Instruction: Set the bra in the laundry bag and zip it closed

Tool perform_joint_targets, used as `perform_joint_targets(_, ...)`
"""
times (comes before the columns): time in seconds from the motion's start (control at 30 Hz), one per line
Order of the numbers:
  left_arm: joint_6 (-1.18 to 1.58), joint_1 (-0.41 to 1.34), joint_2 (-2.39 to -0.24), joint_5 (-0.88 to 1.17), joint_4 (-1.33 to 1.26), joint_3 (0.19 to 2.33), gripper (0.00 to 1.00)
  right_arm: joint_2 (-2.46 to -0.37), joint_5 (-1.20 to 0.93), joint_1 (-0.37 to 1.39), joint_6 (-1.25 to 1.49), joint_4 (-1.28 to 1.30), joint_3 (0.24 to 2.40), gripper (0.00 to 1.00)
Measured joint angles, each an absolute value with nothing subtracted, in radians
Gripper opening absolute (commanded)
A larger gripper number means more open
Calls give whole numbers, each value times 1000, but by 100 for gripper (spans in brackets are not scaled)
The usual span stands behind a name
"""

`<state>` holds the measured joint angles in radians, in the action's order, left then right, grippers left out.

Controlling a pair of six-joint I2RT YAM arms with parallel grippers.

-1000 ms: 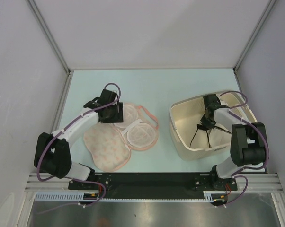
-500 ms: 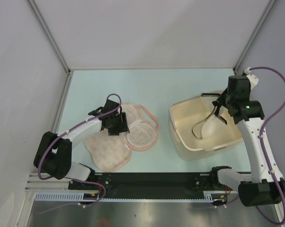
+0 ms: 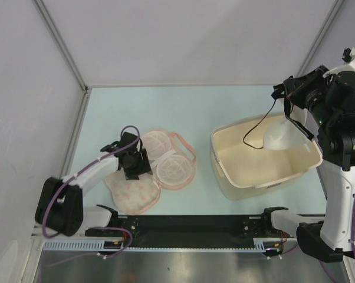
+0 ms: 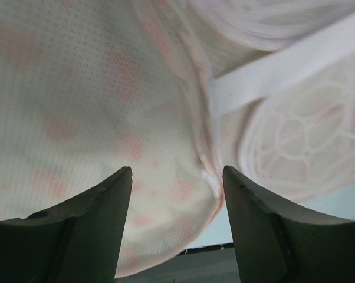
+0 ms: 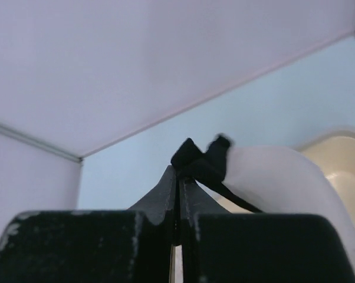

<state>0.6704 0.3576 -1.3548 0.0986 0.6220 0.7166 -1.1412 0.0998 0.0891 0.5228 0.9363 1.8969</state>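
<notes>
The bra hangs free above the basket (image 3: 285,133) and the laundry bag lies open, so my right gripper keeps going toward the mesh cups (image 3: 174,170) and lets go there.
The laundry bag (image 3: 148,174) lies open on the table at the left: a peach patterned half toward the front and two round mesh cups (image 3: 176,170) to its right. My left gripper (image 3: 136,167) is open, low over the bag's middle; its fingers (image 4: 101,224) straddle the zip edge (image 4: 204,162) of the patterned fabric (image 4: 77,118). My right gripper (image 3: 285,97) is shut on the black edging of the bra (image 3: 280,134), lifted high above the basket, with a black strap (image 3: 257,131) dangling. In the right wrist view the shut fingertips (image 5: 178,174) pinch the black band beside a white cup (image 5: 272,177).
A cream plastic basket (image 3: 224,168) stands on the right of the table, under the hanging bra. Grey enclosure walls and metal posts surround the pale blue table. The arm bases sit on a black rail at the near edge.
My right arm has risen out of the basket, lifting the bra up and to the back right. My left gripper has slid forward along the bag toward its middle.
</notes>
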Motion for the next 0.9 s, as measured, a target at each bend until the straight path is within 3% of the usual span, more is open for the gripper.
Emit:
perform_joint_targets(0.17,608,357,-1038,103,650,776,82,-1182,-113,132,576,838,1949,0)
perform_joint_targets(0.3,611,356,-868,150,538,889,82,-1241,-203,270,617,751,1950,0)
perform_joint_targets(0.5,697,356,-755,185,390,947,83,-1397,-252,519,633,646,1945,0)
perform_joint_targets(0.73,707,357,-640,33,499,946,86,-1494,-244,670,624,604,1914,0)
perform_joint_targets(0.9,707,357,-538,-73,575,946,88,-1536,-214,746,595,625,1911,9)
